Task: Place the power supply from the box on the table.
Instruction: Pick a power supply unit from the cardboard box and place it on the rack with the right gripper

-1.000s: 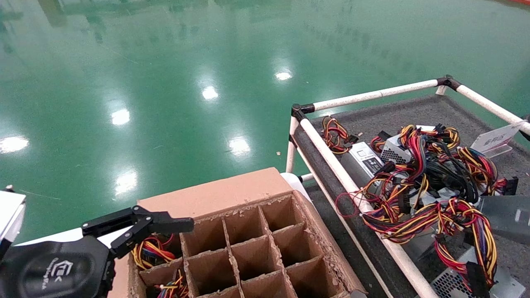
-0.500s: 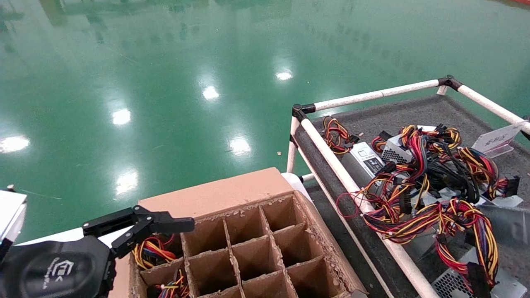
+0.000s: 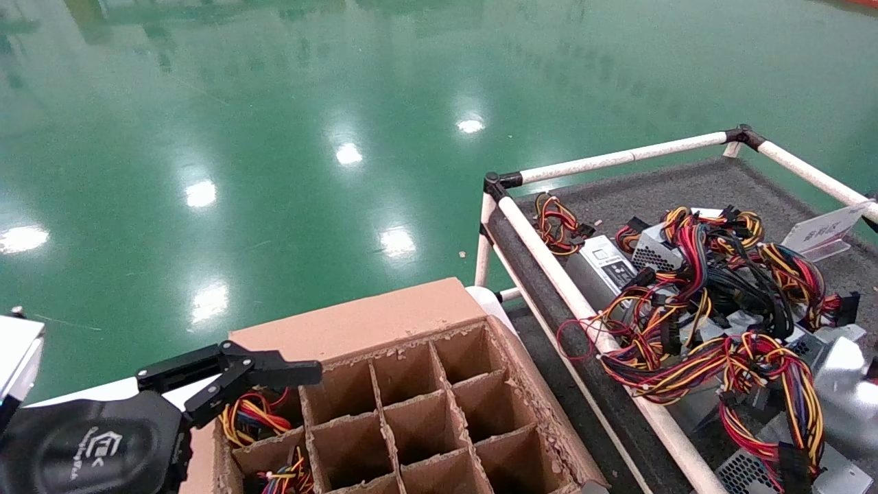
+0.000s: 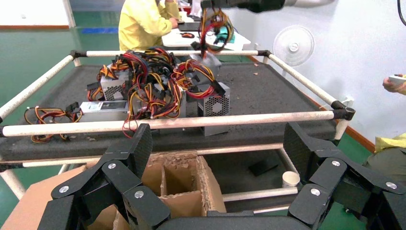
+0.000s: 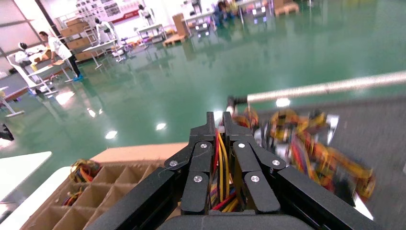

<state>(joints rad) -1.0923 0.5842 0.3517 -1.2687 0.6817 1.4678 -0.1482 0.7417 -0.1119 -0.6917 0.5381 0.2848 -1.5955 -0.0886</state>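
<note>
The power supply's silver body [image 3: 852,369] hangs over the table inside the white rails, so the robot's right gripper should lower it next until it rests beside the tangle, before it lets go.
My right gripper [image 5: 216,120] is shut on the red and yellow wires [image 5: 221,165] of the power supply. Its silver body [image 3: 842,384] hangs blurred at the right edge of the head view, over the table [image 3: 686,185]. In the left wrist view the right gripper [image 4: 213,5] holds the wire bundle [image 4: 214,26] high above the far side of the table [image 4: 268,86]. The box [image 3: 357,319] stands beside the table with most cells empty. My left gripper [image 3: 271,369] is open with nothing between its fingers [image 4: 140,146], over the box's left corner.
A tangle of power supplies and coloured wires [image 3: 699,288] covers the table's middle, beside a flat labelled unit [image 3: 607,261]. White pipe rails [image 3: 569,295] frame the table. Wires [image 3: 250,415] fill the box's left cells. A paper cup [image 4: 290,178] stands under the table.
The silver power supply has come further into the head view at the right edge and sits lower over the table. The left gripper has not moved.
</note>
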